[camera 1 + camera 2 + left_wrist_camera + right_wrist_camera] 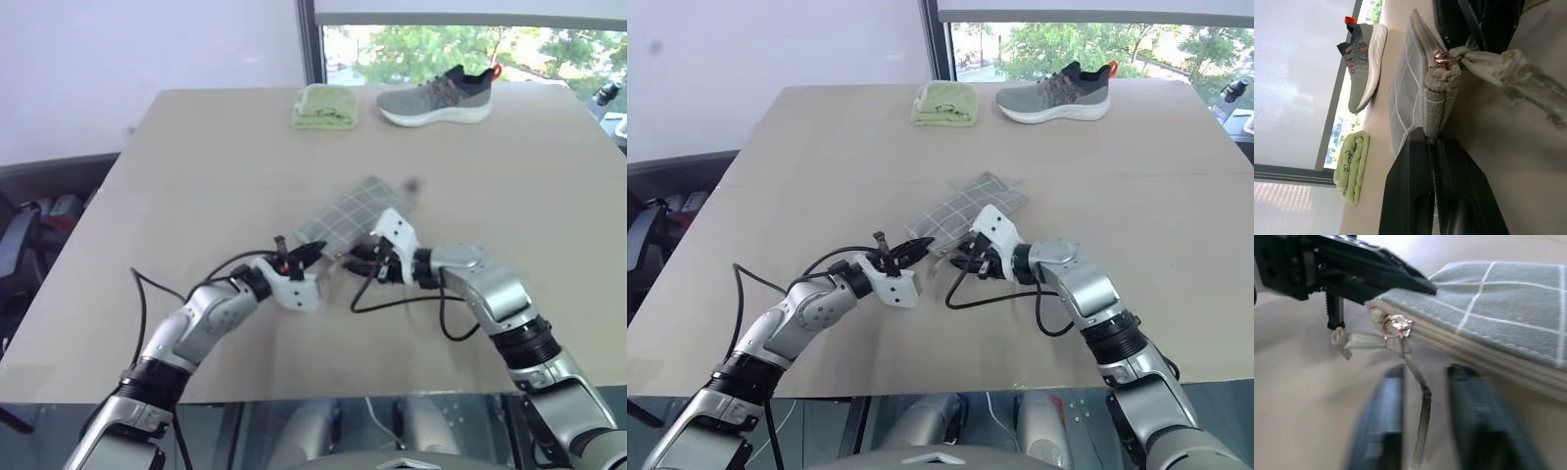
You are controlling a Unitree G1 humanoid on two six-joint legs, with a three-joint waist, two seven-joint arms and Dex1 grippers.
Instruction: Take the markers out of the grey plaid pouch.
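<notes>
The zip will slide open toward the pouch's far end when I pull the cord, because the metal pull (1397,326) is at the pinched end of the zip (1469,345).
The grey plaid pouch (348,213) lies flat mid-table with its zip closed. The markers are hidden. My left gripper (312,253) is shut on the pouch's near end, its fingers (1415,161) pinching the fabric just below the zipper pull (1442,56). My right gripper (359,258) comes in from the right at that same end. In the right wrist view its fingers (1383,401) stand apart, and the pale pull cord (1420,396) hangs between them from the metal pull (1398,325). I cannot tell whether they touch the cord.
A grey sneaker (436,98) and a folded yellow-green cloth (323,106) sit at the table's far edge by the window. Black cables (392,302) loop from both wrists over the table (196,176) near the front edge.
</notes>
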